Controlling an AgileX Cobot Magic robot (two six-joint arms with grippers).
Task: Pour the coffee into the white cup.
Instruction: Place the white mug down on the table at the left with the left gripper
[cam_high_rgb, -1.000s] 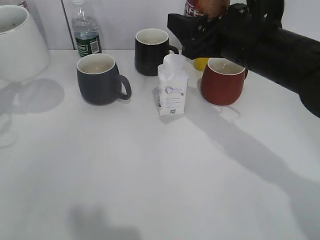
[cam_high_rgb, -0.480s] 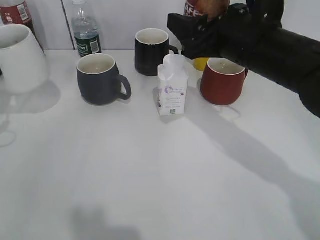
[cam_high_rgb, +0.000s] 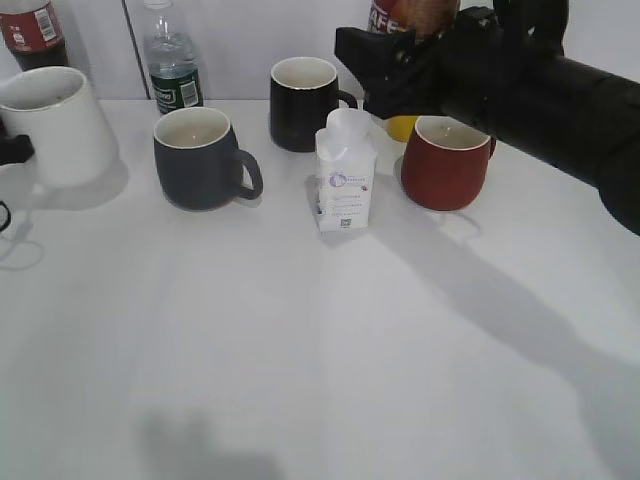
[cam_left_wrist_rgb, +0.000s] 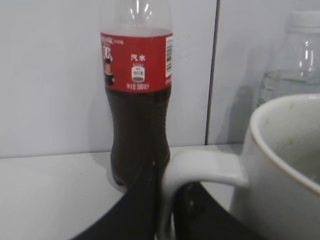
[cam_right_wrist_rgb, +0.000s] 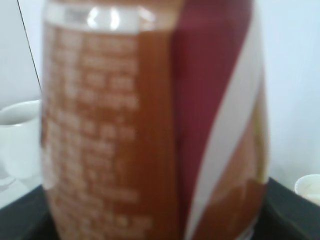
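The white cup (cam_high_rgb: 75, 135) is upright over the clear spot (cam_high_rgb: 106, 184) next to the grey mug. The robot's left gripper goes on lowering the cup until it stands flat, and then lets go.
The white cup (cam_high_rgb: 55, 125) is held upright just above the far left of the table. My left gripper (cam_high_rgb: 10, 150) is shut on its handle. In the left wrist view the black jaws (cam_left_wrist_rgb: 167, 215) pinch the white handle (cam_left_wrist_rgb: 200, 167) beside the cup's body (cam_left_wrist_rgb: 285, 170). My right gripper (cam_high_rgb: 400, 65) is shut on the brown and red coffee bottle (cam_high_rgb: 410, 14) and holds it high at the back, above the mugs. The bottle fills the right wrist view (cam_right_wrist_rgb: 150, 125), blurred. The white cup also shows small at that view's left edge (cam_right_wrist_rgb: 20, 142).
A grey mug (cam_high_rgb: 200, 158), a black mug (cam_high_rgb: 303, 103), a white carton (cam_high_rgb: 346, 170) and a red mug (cam_high_rgb: 447, 162) stand in a row across the back. A yellow object (cam_high_rgb: 402, 127) lies behind the red mug. A water bottle (cam_high_rgb: 172, 60) and a cola bottle (cam_high_rgb: 28, 35) stand by the wall.
The white cup has come down from a raised, tilted pose to upright just above the table, slightly further right. The cola bottle behind it is now uncovered. The right arm has not moved.
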